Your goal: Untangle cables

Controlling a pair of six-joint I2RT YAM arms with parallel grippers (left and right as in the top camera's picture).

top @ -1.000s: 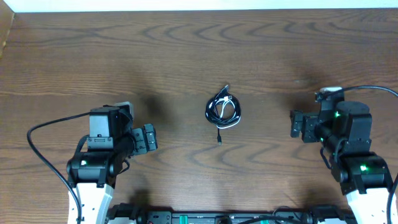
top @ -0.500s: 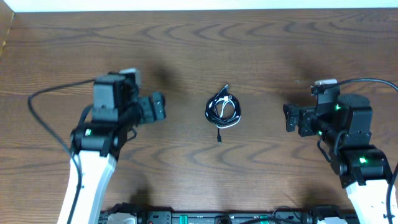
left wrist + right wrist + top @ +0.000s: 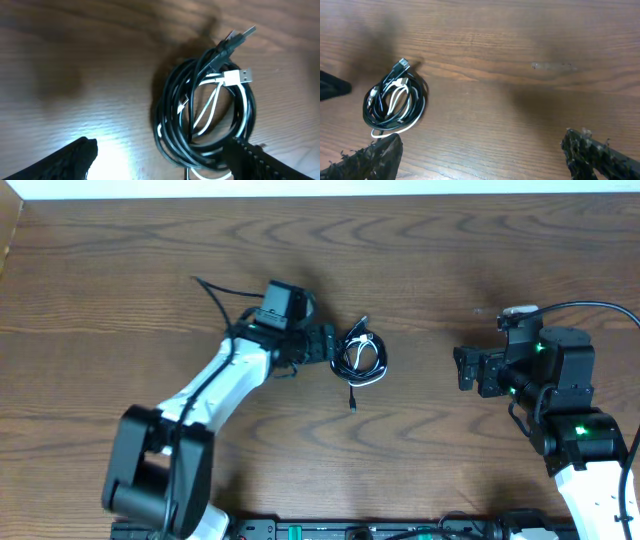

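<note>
Next, I grab the opposite rim (image 3: 383, 358) with my right gripper and pull loops apart, because the black and white cables are wound together in a tight coil (image 3: 358, 361) at my left gripper.
The cables (image 3: 358, 352) lie as one small coil of black cords with one white cord, mid-table in the overhead view; a black plug end (image 3: 353, 404) trails toward the front edge. My left gripper (image 3: 327, 343) is open at the coil's left edge. In the left wrist view the cables (image 3: 170, 120) fill the centre, a white USB plug (image 3: 236, 77) lies on top, and the coil's near rim sits between my left gripper's (image 3: 165, 160) spread fingers (image 3: 75, 157). My right gripper (image 3: 462, 370) is open, well right of the coil. The right wrist view shows the cables (image 3: 395, 100) at far left.
The brown wooden table (image 3: 430, 260) runs to a pale wall at the back. The left arm's thick black wire (image 3: 215, 290) loops over the table behind its wrist. The right arm's wire (image 3: 590, 308) arcs behind it. The robot bases sit along the front edge.
The left arm has swung from the front left up and right to the coil's left edge, and its jaws have narrowed slightly. The right arm has shifted slightly left. The cables have not moved.
</note>
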